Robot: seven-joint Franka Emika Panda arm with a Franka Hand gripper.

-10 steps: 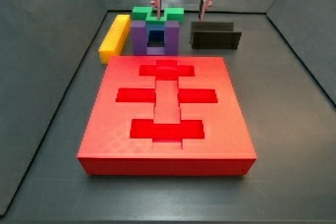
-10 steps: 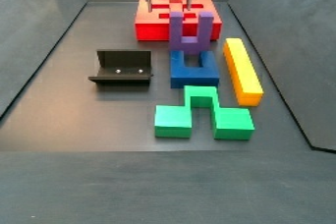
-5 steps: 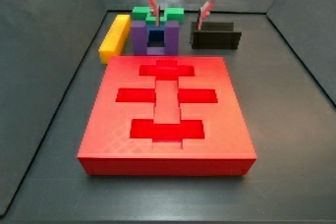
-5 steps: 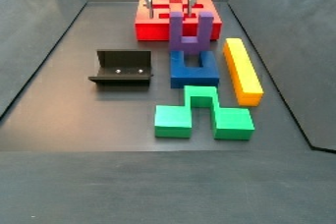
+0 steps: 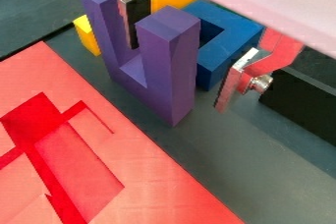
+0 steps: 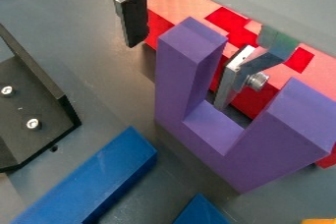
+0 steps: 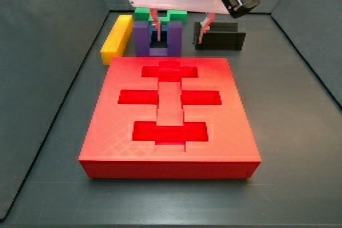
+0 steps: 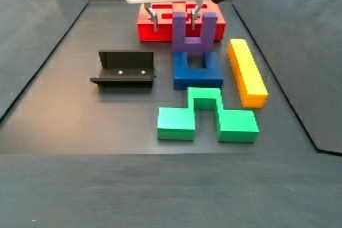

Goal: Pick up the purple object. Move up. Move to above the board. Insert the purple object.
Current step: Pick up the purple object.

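Observation:
My fingers sit squarely on either side of one prong point(image 5: 174, 56). When I lift the purple object point(image 7: 158, 50), I expect it will stay upright and level, with its other prong following along.
The purple object point(image 7: 159, 40) stands upright on its base, prongs up, just beyond the far edge of the red board point(image 7: 167, 152). It also shows in a side view point(image 8: 191, 42) and in both wrist views point(image 5: 164, 66) point(image 6: 197, 100). My gripper point(image 7: 183, 20) is open and lowered over it. One finger point(image 5: 134, 12) sits in the gap between the prongs and the other finger point(image 5: 241, 76) is outside, so the jaws straddle one prong without touching it. The gripper also shows in a wrist view point(image 6: 184, 46).
A blue block point(image 8: 198, 70) lies right behind the purple object. A yellow bar point(image 8: 246, 70) and a green notched block point(image 8: 201, 117) lie nearby. The dark fixture point(image 8: 123, 70) stands on the floor to one side. Grey walls enclose the floor.
The gripper has come down from above, and its fingers now reach around one prong of the purple object. The blocks have not moved.

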